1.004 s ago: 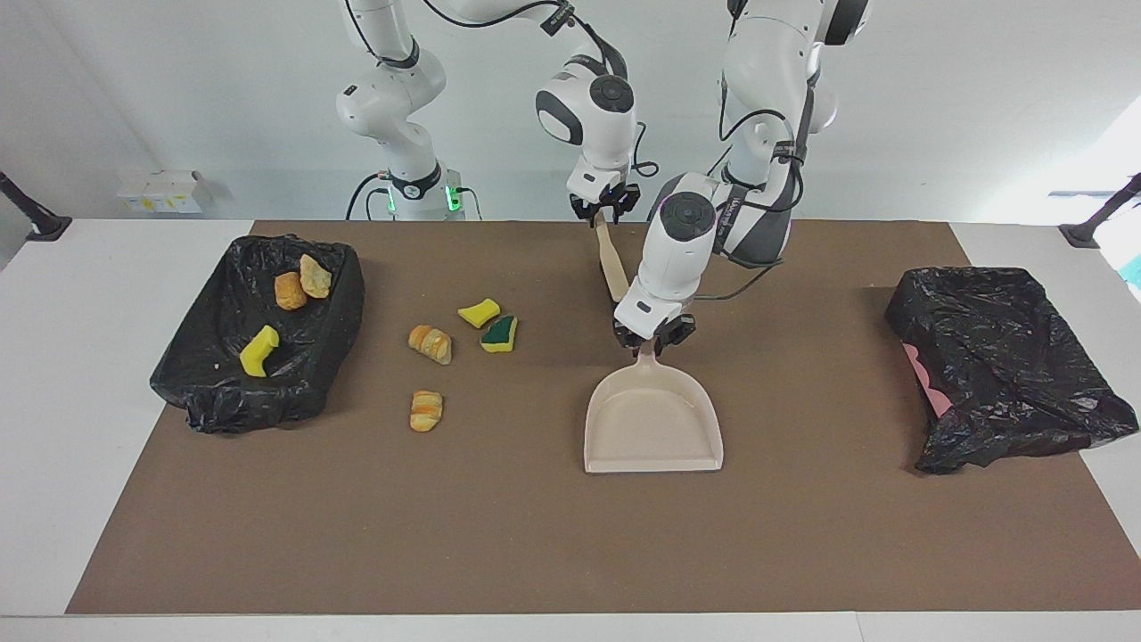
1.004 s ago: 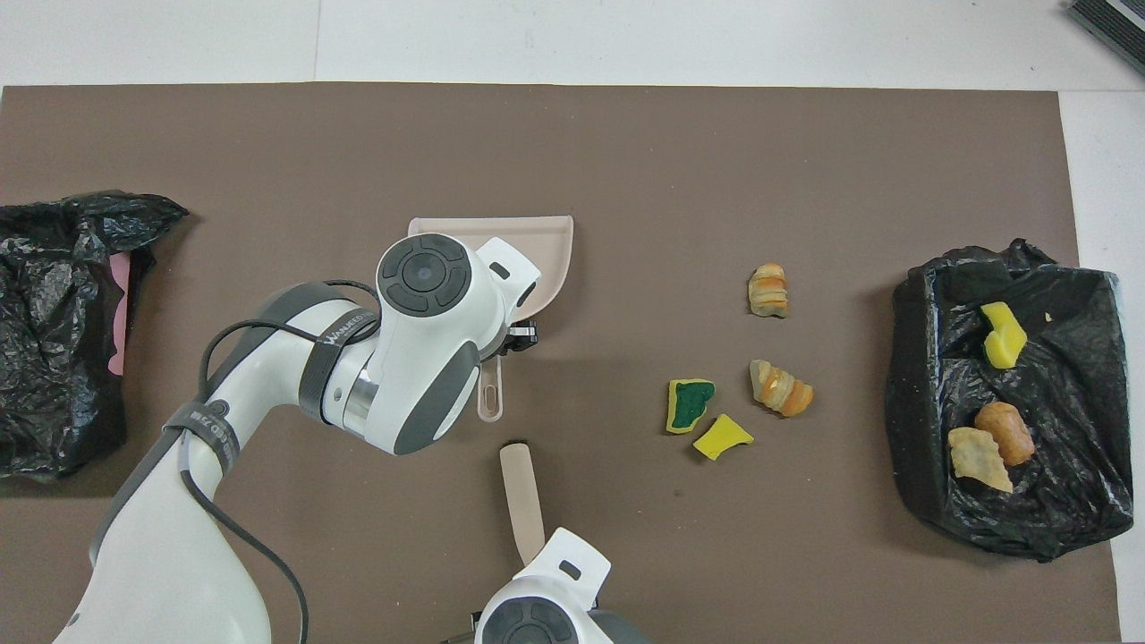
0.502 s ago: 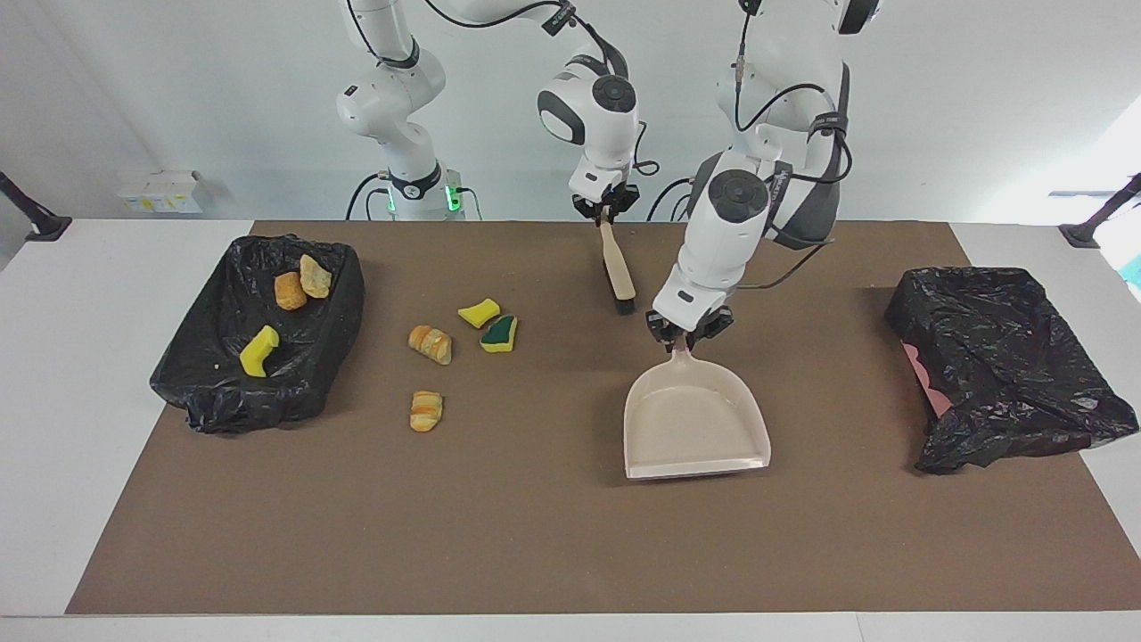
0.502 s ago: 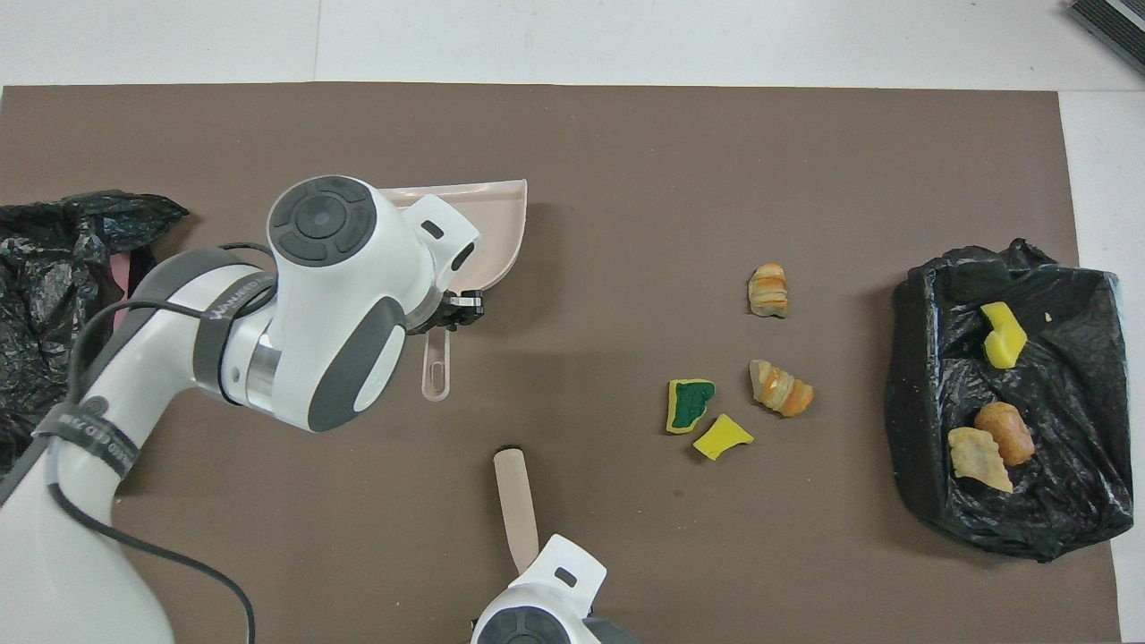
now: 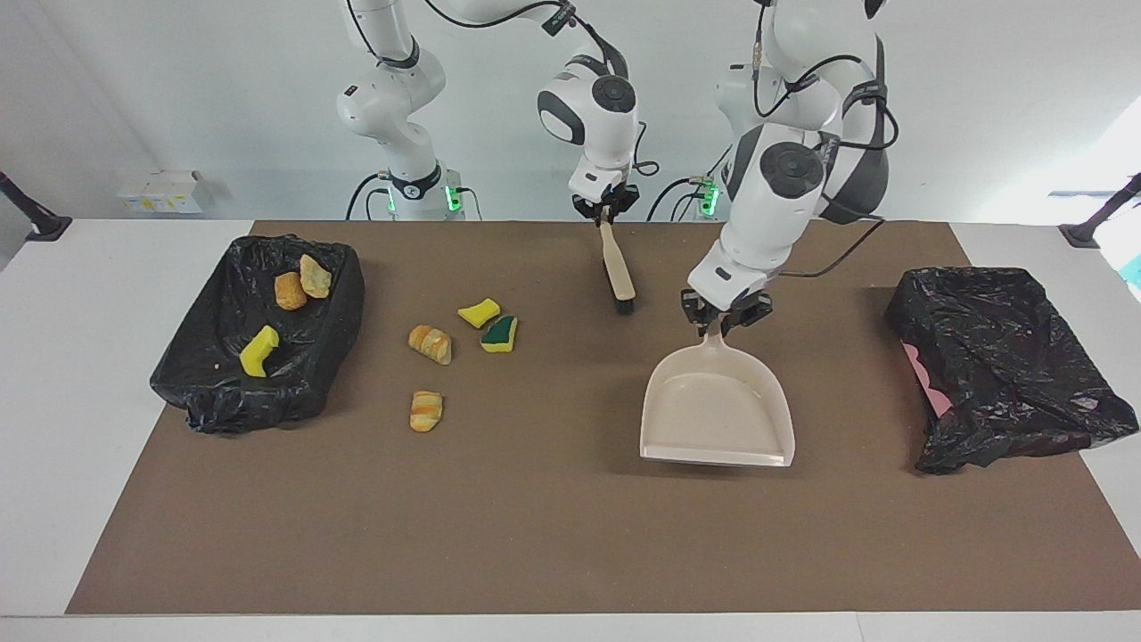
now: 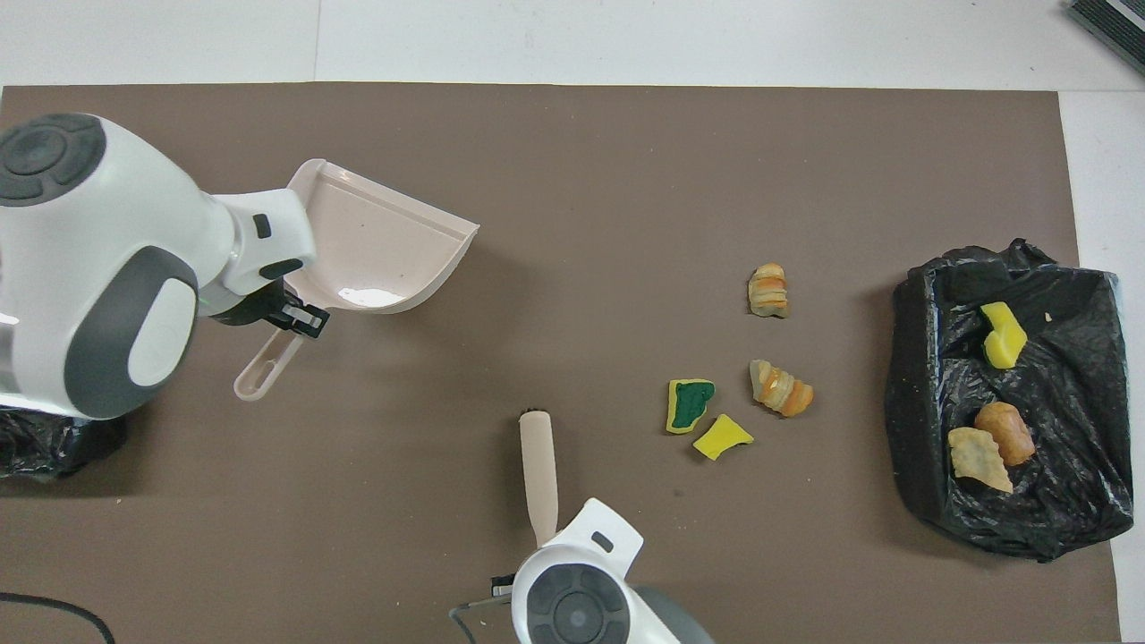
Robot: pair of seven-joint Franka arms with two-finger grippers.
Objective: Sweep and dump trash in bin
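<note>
The dustpan's open edge (image 6: 402, 194) is pointing past the loose trash, so next I turn the dustpan with my left gripper and put it down next to the sponge pieces before I sweep.
My left gripper (image 5: 724, 321) is shut on the handle of the beige dustpan (image 5: 718, 410), which hangs tilted just above the brown mat (image 6: 376, 250). My right gripper (image 5: 606, 212) is shut on the handle of a beige brush (image 5: 617, 267), whose dark bristles point down at the mat. Loose trash lies on the mat: a yellow sponge piece (image 5: 479, 312), a green-faced sponge piece (image 5: 499, 333) and two croissant chunks (image 5: 430, 344) (image 5: 426, 410). The black-lined bin (image 5: 214, 401) at the right arm's end holds two bread chunks (image 5: 301, 283) and a yellow sponge piece (image 5: 258, 350).
A second crumpled black bag (image 5: 1007, 357) with a pink patch lies at the left arm's end of the mat. The brown mat (image 5: 535, 535) covers most of the white table. A small white box (image 5: 160, 192) sits off the mat near the right arm's base.
My left arm has carried the dustpan toward the left arm's end of the table, raising and turning it. My right gripper has closed on the brush handle and moved the brush a little toward the loose trash.
</note>
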